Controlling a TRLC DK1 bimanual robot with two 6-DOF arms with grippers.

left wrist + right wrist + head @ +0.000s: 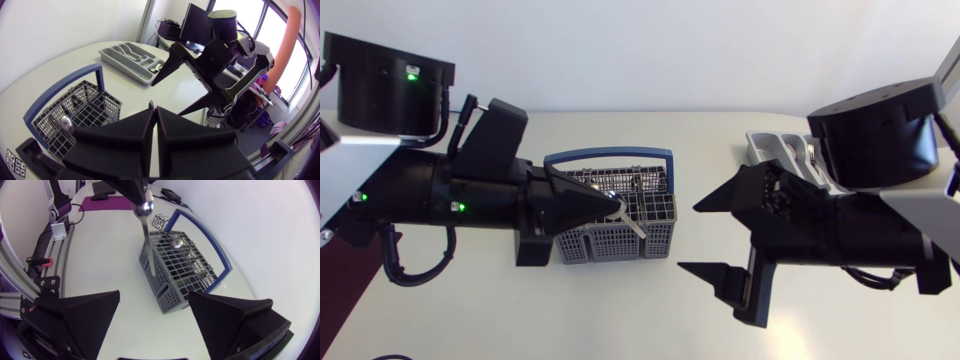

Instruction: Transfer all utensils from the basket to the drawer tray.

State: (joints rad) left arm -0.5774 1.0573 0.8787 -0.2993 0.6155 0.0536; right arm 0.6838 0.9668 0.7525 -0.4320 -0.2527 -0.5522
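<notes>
I expect the silver utensil [633,224] to stick out bowl-first when my right gripper carries it, since the rounded bowl [144,208] sits up at the ends of my left fingers.
The grey wire basket [605,243] with a blue handle stands mid-table. My left gripper [620,208] hangs over its left and middle part, shut on a silver utensil [633,225] that slants down from its tips. In the right wrist view this utensil [148,240] dangles over the near side of the basket [185,275], and a round spoon end [177,242] shows inside. My right gripper [690,237] stands open and empty to the right of the basket. The grey drawer tray [765,150] lies at the back right, partly hidden by my right arm.
In the left wrist view the tray [117,57] has long compartments with a few utensils [157,65] at one end. A spoon [66,122] stands in the basket [95,107]. Bare tabletop lies between basket and tray.
</notes>
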